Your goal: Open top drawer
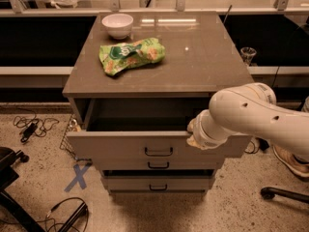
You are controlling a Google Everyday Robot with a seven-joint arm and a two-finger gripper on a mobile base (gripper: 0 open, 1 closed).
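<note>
Next, I back off and come in nearer the drawer front's middle (173,137), because my gripper is at the drawer's upper edge (185,133), well to one side of its handle.
The top drawer (120,148) of the grey-brown cabinet stands pulled out, its dark inside showing under the cabinet top. Its small dark bar handle (159,152) sits at the middle of the front. My gripper (192,133) is at the upper edge of the drawer front, right of the handle, mostly hidden behind my white arm (251,117). Two shallower drawers (154,182) below are shut.
A white bowl (118,24) and a green snack bag (130,55) lie on the cabinet top (203,57). Cables (34,124) and a blue tape cross (78,177) are on the floor at left. A chair base (285,193) is at right.
</note>
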